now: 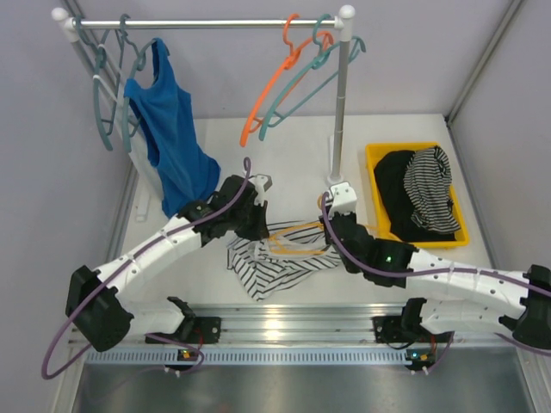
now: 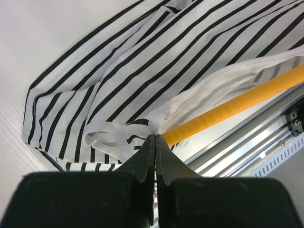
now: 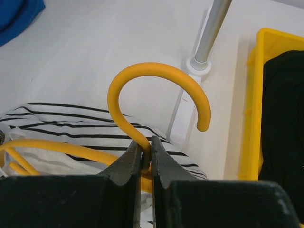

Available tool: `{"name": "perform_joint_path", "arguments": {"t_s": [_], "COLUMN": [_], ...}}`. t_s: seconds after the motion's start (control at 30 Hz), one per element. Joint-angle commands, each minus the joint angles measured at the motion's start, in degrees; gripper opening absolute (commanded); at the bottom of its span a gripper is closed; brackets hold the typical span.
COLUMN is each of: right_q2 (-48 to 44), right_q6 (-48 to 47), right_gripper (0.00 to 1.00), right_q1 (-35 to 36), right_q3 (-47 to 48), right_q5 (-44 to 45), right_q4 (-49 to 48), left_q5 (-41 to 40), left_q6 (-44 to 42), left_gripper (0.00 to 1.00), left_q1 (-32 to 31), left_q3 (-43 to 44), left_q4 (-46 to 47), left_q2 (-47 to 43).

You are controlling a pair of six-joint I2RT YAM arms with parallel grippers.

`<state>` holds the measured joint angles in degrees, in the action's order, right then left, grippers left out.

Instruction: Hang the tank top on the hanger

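Note:
The tank top's white hem (image 2: 156, 119) is pinched in my left gripper next to the amber hanger's arm (image 2: 213, 114), so my left gripper should now pull the hem over that arm until the arm's tip pokes out.
The black-and-white striped tank top (image 1: 274, 265) lies crumpled on the table between the two arms. The amber hanger (image 1: 297, 239) lies partly inside it. My left gripper (image 1: 255, 225) is at the top's left upper edge. In the left wrist view this gripper (image 2: 156, 137) is shut on a pinch of the tank top's (image 2: 118, 71) white hem, right beside the hanger's arm (image 2: 228, 108), which lies in plain view over the fabric. My right gripper (image 3: 146, 143) is shut on the hanger's neck, just below its hook (image 3: 156, 76), with the tank top (image 3: 57, 118) behind it.
A clothes rail at the back carries a blue tank top (image 1: 168, 129), teal hangers (image 1: 108, 99) and a red-orange hanger (image 1: 275, 82). Its right post (image 1: 343, 103) stands just beyond my right gripper. A yellow bin (image 1: 372, 172) with dark garments sits at the right. A metal rail (image 1: 293, 323) runs along the near edge.

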<state>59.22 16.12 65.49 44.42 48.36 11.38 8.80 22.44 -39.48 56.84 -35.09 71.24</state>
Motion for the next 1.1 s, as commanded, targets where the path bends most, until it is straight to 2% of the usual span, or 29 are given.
{"name": "perform_joint_path", "arguments": {"t_s": [0.0,0.3,0.53,0.83,1.07], "right_q2": [1.07,3.18,4.94,4.94,5.11], "right_q6": [0.84,0.05,0.93,0.49,-2.05], "right_gripper": [0.00,0.00,0.00,0.00,0.00], "right_q1": [1.57,1.57,1.65,2.09,2.53], "right_q3": [4.18,6.90,10.76,12.17,14.46], "right_q5": [0.77,2.18,6.83,7.10,5.96], "right_q4": [-3.20,-4.70,-3.91,-7.24,-9.79], "left_q5": [-0.98,-1.24,-1.85,-5.63,-8.18], "left_q6": [0.15,-0.90,0.59,3.40,4.46], "left_gripper": [0.00,0.00,0.00,0.00,0.00], "left_q1": [-0.15,-0.68,-1.65,-2.17,-2.09], "left_q3": [3.80,10.57,13.56,18.39,18.75], "left_q4": [-1.99,-6.30,-7.54,-7.36,-7.36], "left_q2": [-1.11,-2.07,-2.77,-4.45,-5.94]}}
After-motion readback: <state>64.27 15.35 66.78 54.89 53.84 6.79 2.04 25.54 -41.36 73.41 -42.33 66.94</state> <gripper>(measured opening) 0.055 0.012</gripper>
